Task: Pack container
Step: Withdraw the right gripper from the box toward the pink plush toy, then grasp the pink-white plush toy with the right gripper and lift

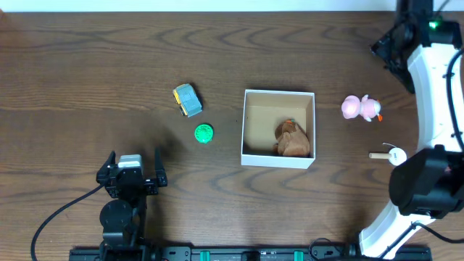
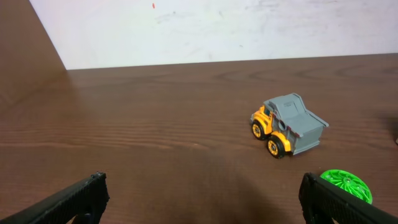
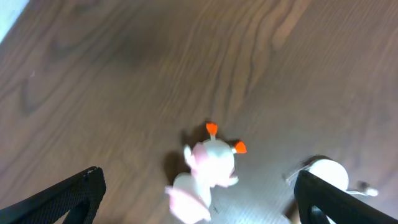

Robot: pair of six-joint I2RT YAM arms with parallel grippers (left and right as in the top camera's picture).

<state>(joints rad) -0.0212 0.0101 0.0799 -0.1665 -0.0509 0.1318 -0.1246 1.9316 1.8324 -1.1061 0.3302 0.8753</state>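
Observation:
My right gripper's open fingers stand across the toy's narrow width (image 3: 212, 164), so I go on lowering toward the pink toy's body (image 1: 367, 108) until they are on both sides, then close.
The container (image 1: 278, 93) is a white-walled square cardboard box with a brown inside, at the table's middle. A brown toy (image 1: 293, 139) lies in its right half. A grey and yellow toy truck (image 1: 187, 100) and a green disc (image 1: 204, 133) lie left of the box; both also show in the left wrist view, the truck (image 2: 287, 124) and the disc (image 2: 346, 185). A pink toy (image 1: 360, 108) lies right of the box. My left gripper (image 1: 134, 172) (image 2: 202, 186) is open and empty, near the front edge, short of the truck. My right gripper (image 1: 388, 51) (image 3: 199, 180) is open above the pink toy (image 3: 205, 168), which looks blurred.
A small white object with a wooden stick (image 1: 390, 155) lies right of the box, below the pink toy; it shows by the right finger in the right wrist view (image 3: 328, 173). The right arm's white link (image 1: 435, 94) runs along the right edge.

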